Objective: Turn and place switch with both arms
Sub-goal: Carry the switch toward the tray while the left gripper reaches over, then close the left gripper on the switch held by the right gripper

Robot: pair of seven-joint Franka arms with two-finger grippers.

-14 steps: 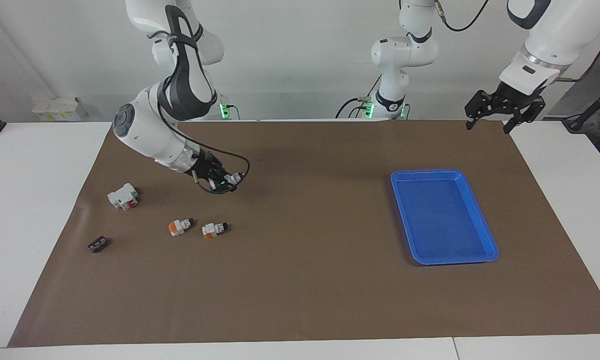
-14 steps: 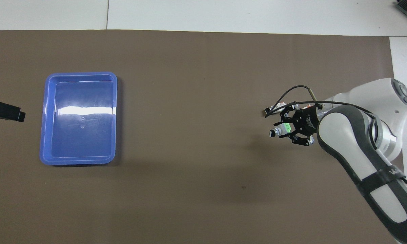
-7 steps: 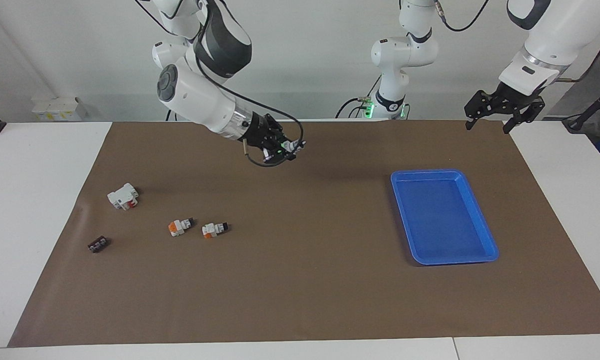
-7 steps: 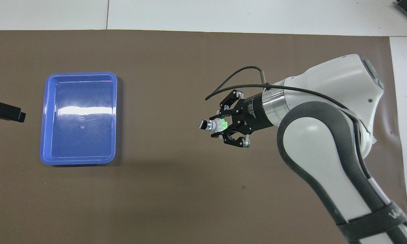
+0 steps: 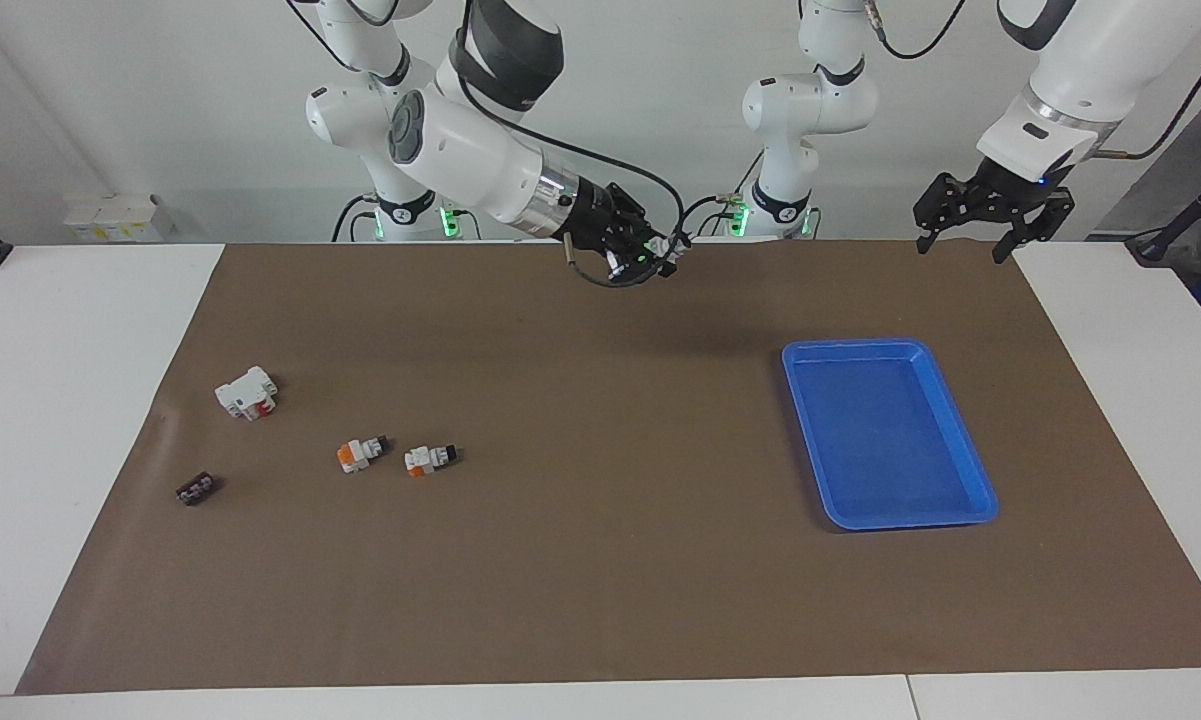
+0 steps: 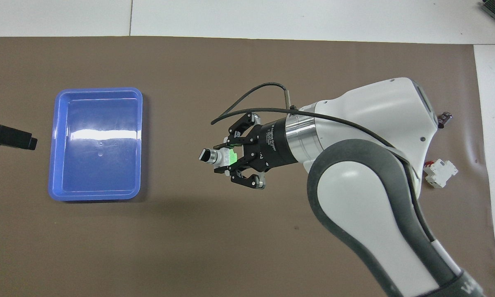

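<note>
My right gripper should keep the switch still, since it is closed on the switch's green end (image 6: 233, 156), while my left gripper takes and turns the black knob (image 6: 206, 155) before placing.
My right gripper (image 5: 652, 256) is shut on the switch (image 5: 663, 249), a small white block with a bright green end and a black knob. It holds the switch in the air over the brown mat, about midway along the table. In the overhead view the switch (image 6: 219, 156) lies sideways in the right gripper (image 6: 227, 157), with the knob pointing toward the blue tray (image 6: 99, 90) and the green end between the fingers. My left gripper (image 5: 980, 218) is open and empty, raised over the mat's edge beside the blue tray, at the left arm's end. Only its tip (image 6: 10, 138) shows in the overhead view.
The blue tray (image 5: 885, 346) lies empty on the mat toward the left arm's end. Toward the right arm's end lie two orange-ended switches (image 5: 360, 453) (image 5: 428, 458), a white block with a red part (image 5: 247, 392) and a small black piece (image 5: 196, 489).
My right gripper has lifted the switch from near the other parts and carried it toward the table's middle and the tray. My left gripper has shifted slightly.
</note>
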